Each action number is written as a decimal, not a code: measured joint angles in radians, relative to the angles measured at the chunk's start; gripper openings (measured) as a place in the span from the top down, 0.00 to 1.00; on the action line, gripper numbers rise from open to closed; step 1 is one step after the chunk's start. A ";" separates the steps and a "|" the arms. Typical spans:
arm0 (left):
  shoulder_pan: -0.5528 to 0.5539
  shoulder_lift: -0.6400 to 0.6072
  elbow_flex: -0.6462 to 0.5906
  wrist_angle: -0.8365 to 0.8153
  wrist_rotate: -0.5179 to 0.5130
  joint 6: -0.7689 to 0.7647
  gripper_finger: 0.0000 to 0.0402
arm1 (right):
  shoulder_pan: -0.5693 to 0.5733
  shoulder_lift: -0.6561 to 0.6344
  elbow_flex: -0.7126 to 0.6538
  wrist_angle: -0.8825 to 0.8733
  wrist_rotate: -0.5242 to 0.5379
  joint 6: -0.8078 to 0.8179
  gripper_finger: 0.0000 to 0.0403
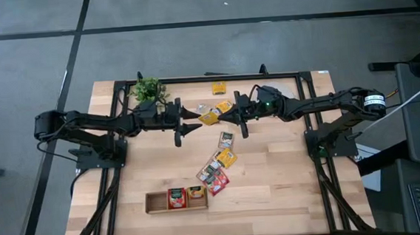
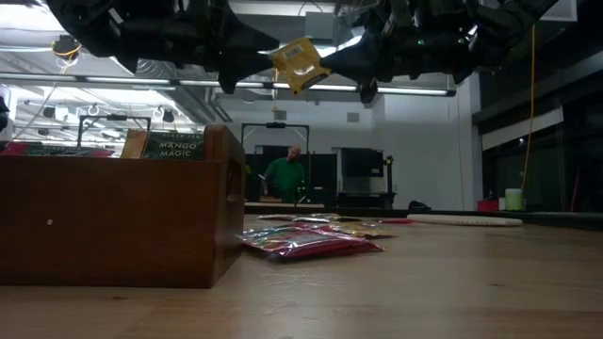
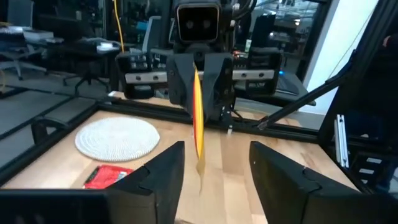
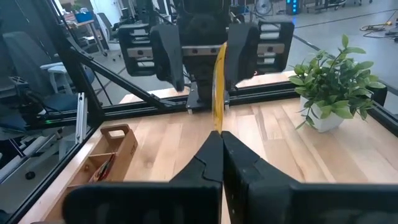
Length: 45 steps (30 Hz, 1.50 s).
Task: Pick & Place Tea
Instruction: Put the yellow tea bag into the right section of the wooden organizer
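Note:
I should hold the sachet's loose end with my left gripper while my right gripper takes a new grip to turn the sachet's front to the tray, because the sachet's yellow back is facing the tray.
A yellow-orange tea sachet hangs in the air between my two grippers, well above the table; in the low view the sachet is tilted. My right gripper is shut on it. My left gripper is open, facing the right one. Its fingers stand on either side of the sachet's free end without touching. Several more sachets lie loose on the table. Two sachets sit in the wooden tray. My right gripper pinches the yellow-orange sachet between its two fingers by the edge nearest the right arm. The fingers come level from the table's right side. The sachet is lifted clear of the table and sticks out upright, on edge, beyond the fingertips, toward the left gripper.
A potted plant stands at the far left. Other sachets lie near the far edge. A round woven mat and a red sachet lie on the table's right part. A person stands in the room behind.

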 joint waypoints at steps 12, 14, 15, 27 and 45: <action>0.003 0.095 0.001 0.156 -0.002 0.001 0.71 | 0.006 0.000 0.000 0.001 0.000 0.000 1.00; 0.003 0.094 0.001 0.156 -0.001 0.003 0.75 | 0.006 0.000 0.000 0.001 0.001 0.000 1.00; 0.003 0.094 0.001 0.155 -0.001 0.003 0.77 | 0.006 0.000 0.000 0.001 0.001 0.000 1.00; 0.003 0.094 0.001 0.147 -0.001 0.081 0.96 | 0.006 0.000 0.000 -0.001 0.001 0.009 0.95; -0.094 0.093 0.000 -0.094 -0.229 0.756 0.98 | 0.030 0.001 0.000 -0.219 0.019 0.361 0.66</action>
